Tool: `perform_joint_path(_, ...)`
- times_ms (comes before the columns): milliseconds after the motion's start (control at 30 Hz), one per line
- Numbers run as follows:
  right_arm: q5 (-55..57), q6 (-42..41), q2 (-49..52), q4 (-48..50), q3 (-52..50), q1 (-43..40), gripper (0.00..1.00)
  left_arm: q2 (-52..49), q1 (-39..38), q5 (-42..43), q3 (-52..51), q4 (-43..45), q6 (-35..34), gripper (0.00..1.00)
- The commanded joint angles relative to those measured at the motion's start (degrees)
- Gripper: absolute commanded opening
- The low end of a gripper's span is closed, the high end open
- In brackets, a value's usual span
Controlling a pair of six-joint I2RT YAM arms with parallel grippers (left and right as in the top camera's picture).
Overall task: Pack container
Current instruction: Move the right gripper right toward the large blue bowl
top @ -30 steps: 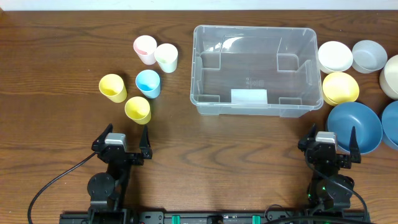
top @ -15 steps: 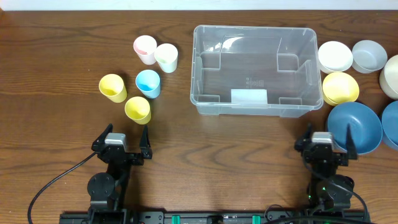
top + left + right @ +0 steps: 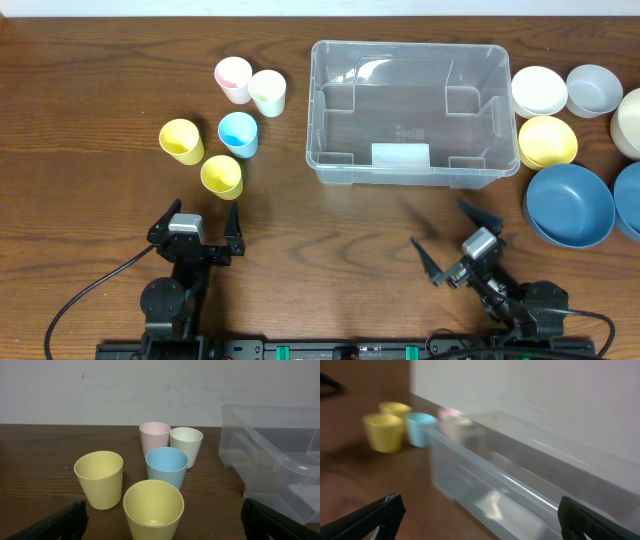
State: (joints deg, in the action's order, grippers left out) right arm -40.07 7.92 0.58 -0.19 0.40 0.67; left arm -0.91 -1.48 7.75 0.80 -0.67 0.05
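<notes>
Next, my right gripper moves up, swings round and takes the bowl's front rim (image 3: 597,236), because it faces the empty container (image 3: 408,118), away from the large blue bowl.
The clear plastic container (image 3: 410,110) with a white label stands empty at the table's middle back; it also shows in the left wrist view (image 3: 280,470) and, blurred, in the right wrist view (image 3: 520,485). My left gripper (image 3: 202,222) is open and empty near the front edge, just in front of a yellow cup (image 3: 221,176) (image 3: 153,510). My right gripper (image 3: 447,238) is open and empty, turned to face left-back, in front of the container's right half.
Several cups stand left of the container: a second yellow (image 3: 181,140), blue (image 3: 238,133), pink (image 3: 233,79), pale green (image 3: 268,92). Bowls stand right of it: white (image 3: 539,90), grey (image 3: 594,89), yellow (image 3: 547,140), large blue (image 3: 569,204).
My right gripper has swung away from the blue bowl, moving left and turning toward the container. The left arm has not moved.
</notes>
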Motion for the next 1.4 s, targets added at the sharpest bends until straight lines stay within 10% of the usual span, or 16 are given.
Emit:
perform_joint_path(0,-12.55,-4.17,0.04,3.96,-0.09,0.15,0.99,-0.13,0.39,2.12,-0.55,-2.54,0.79,0.98)
perform_joint_path(300,-11.3,-13.64,0.24,16.76,4.85,0.07,0.99,-0.13,0.39,2.1,-0.55,-2.54,0.79,0.98)
perform_joint_path(767,-11.74,-9.94,31.93,-19.41,41.79,-0.33,0.99,-0.13,0.39,2.1,-0.55,-2.54,0.79,0.98)
perform_joint_path(1033,-16.63,-13.99,42.6,-22.29,45.4,-0.35,0.99,-0.13,0.39,2.1,-0.55,-2.54,0.79,0.98)
perform_joint_path(1367,36.39,-28.79,43.65,-44.48,59.1,-7.21,0.99,-0.13,0.39,2.1,-0.55,-2.54,0.79,0.98)
